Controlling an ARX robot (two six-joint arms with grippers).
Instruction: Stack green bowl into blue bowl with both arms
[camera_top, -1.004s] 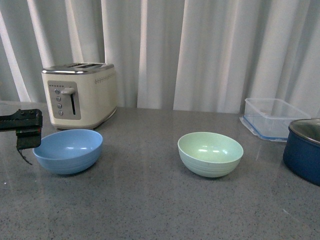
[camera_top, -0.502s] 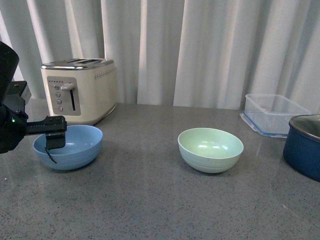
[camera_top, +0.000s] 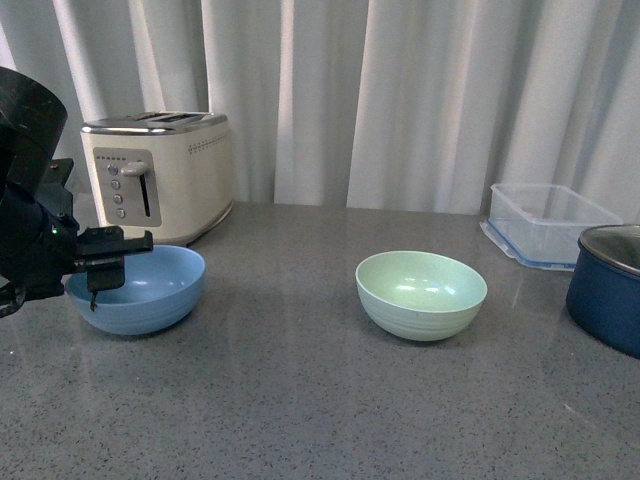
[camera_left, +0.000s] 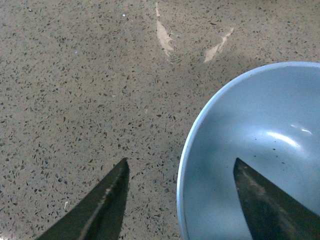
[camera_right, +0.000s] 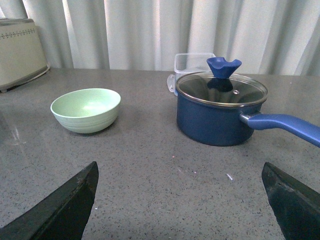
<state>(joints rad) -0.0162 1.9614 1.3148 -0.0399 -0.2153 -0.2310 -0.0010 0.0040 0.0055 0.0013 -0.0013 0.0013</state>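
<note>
The blue bowl's opening is as wide as the green bowl, so the green bowl will sit inside with its rim higher up when I stack it.
The blue bowl sits on the grey counter at the left, in front of the toaster. My left gripper is open at its near-left rim. In the left wrist view the gripper straddles the bowl's rim, one finger inside the blue bowl, one outside over the counter. The green bowl stands empty in the middle of the counter, apart from the blue one. It also shows in the right wrist view. My right gripper is open, low over the counter, well short of the green bowl; it is out of the front view.
A cream toaster stands behind the blue bowl. A dark navy pot with a glass lid sits at the right edge, its long handle pointing off to the right. A clear rectangular container is behind it. White curtains hang at the back.
My left arm has moved right and forward, bringing the open gripper from beside the blue bowl to over its rim. The bowls have not moved.
</note>
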